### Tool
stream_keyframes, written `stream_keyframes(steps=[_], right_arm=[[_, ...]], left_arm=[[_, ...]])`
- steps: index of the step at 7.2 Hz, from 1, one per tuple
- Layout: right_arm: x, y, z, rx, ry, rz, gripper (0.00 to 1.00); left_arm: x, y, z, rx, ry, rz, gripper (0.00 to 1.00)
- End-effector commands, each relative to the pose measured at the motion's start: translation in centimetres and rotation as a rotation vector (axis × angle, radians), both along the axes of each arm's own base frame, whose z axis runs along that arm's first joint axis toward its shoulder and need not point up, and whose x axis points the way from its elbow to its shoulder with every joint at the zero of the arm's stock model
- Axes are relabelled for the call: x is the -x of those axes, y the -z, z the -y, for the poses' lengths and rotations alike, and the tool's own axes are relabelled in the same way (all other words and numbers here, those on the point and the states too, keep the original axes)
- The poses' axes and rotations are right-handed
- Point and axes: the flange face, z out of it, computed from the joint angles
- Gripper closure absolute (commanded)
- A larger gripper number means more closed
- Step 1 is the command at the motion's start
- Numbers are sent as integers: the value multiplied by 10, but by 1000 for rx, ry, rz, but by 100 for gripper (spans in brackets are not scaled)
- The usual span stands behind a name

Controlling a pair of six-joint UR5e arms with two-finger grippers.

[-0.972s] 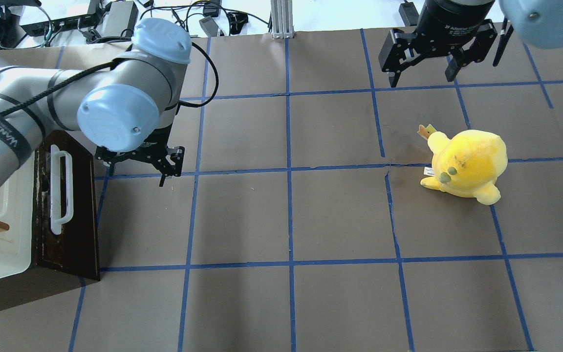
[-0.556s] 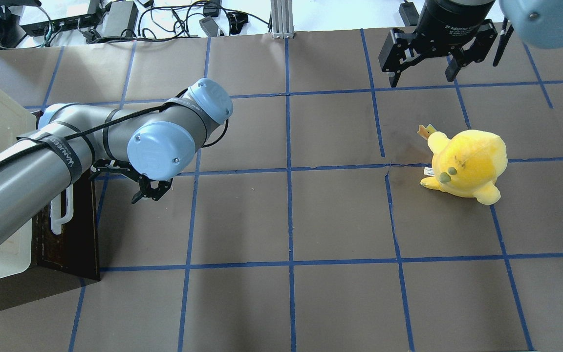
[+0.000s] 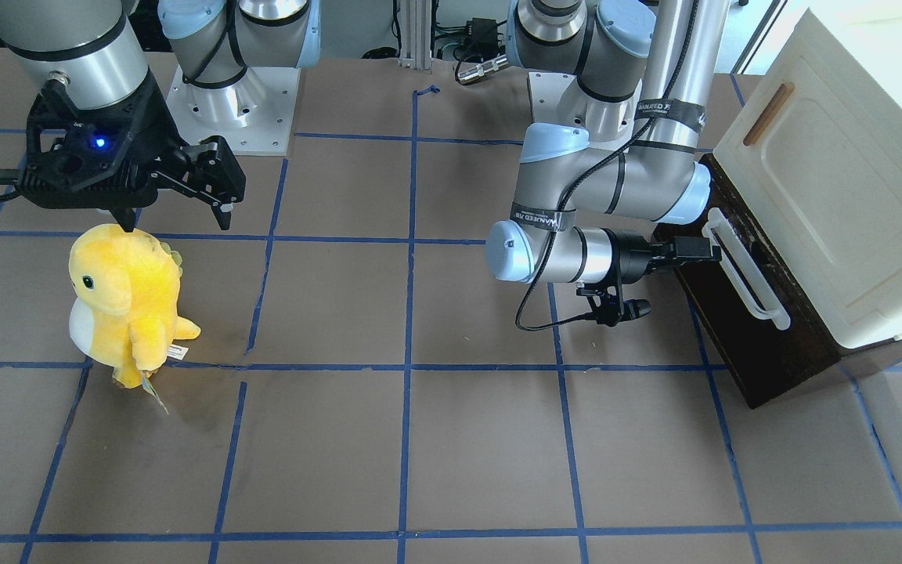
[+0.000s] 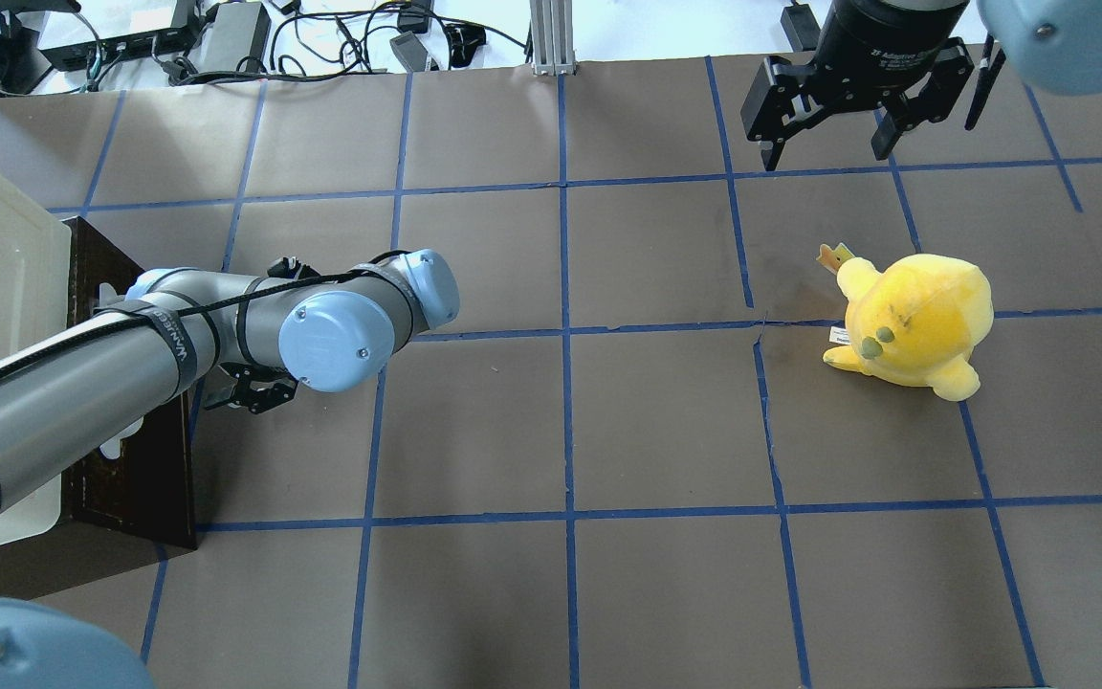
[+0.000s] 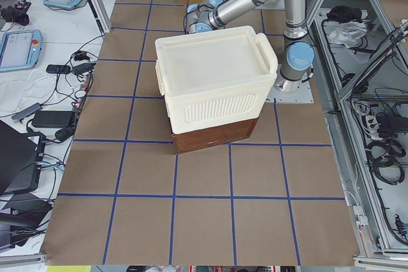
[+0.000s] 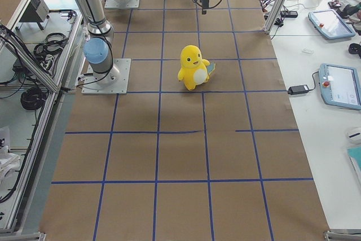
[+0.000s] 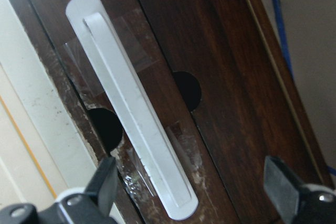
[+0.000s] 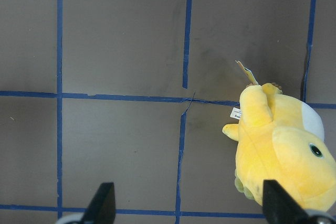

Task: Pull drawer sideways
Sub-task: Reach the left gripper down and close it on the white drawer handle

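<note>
I see thin straight seams (image 7: pixel 209 150) along both sides of the handle's panel, so the drawer (image 3: pixel 780 282) will slide straight out between them when I pull.
The drawer (image 3: pixel 741 345) has a dark brown front and a long white bar handle (image 3: pixel 745 270). It sits under the cream cabinet at the table's end on the left arm's side. My left gripper (image 3: pixel 711 251) is open and level, pointing at the handle from close by. In the left wrist view, the handle (image 7: pixel 136 129) runs across the dark wood (image 7: pixel 231 77), and the gripper (image 7: pixel 191 190) has its fingers wide apart, empty. In the overhead view, the left arm hides most of the handle and the drawer front (image 4: pixel 135 478). My right gripper (image 4: pixel 828 144) is open and empty.
The cream cabinet (image 3: pixel 835 196) with a small brown handle (image 3: pixel 768 113) stands over the drawer. A yellow plush toy (image 4: pixel 914 321) stands on the brown paper below the right gripper (image 3: pixel 177 218). It also shows in the right wrist view (image 8: pixel 283 156). Cables lie beyond the table's far edge.
My left arm has swung down towards the drawer front, and the gripper has turned level to face the white handle. The right arm and the plush have not moved.
</note>
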Motion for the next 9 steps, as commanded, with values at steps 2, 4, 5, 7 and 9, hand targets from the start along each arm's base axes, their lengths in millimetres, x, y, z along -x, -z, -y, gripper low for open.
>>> stream_keyframes(steps=[2,4,5,7,9], right_arm=[[0,0,0,0,0,0,0],[0,0,0,0,0,0,0],[0,0,0,0,-2,0,0],[0,0,0,0,0,-2,0],[0,0,0,0,0,0,0]], left_arm=[[-28,3,2,20,-16,67,8],[-41,8,-2,51,-22,117,14],[-41,9,-1,52,-23,117,39],[-41,12,0,51,-23,119,72],[-40,17,0,54,-23,121,88]])
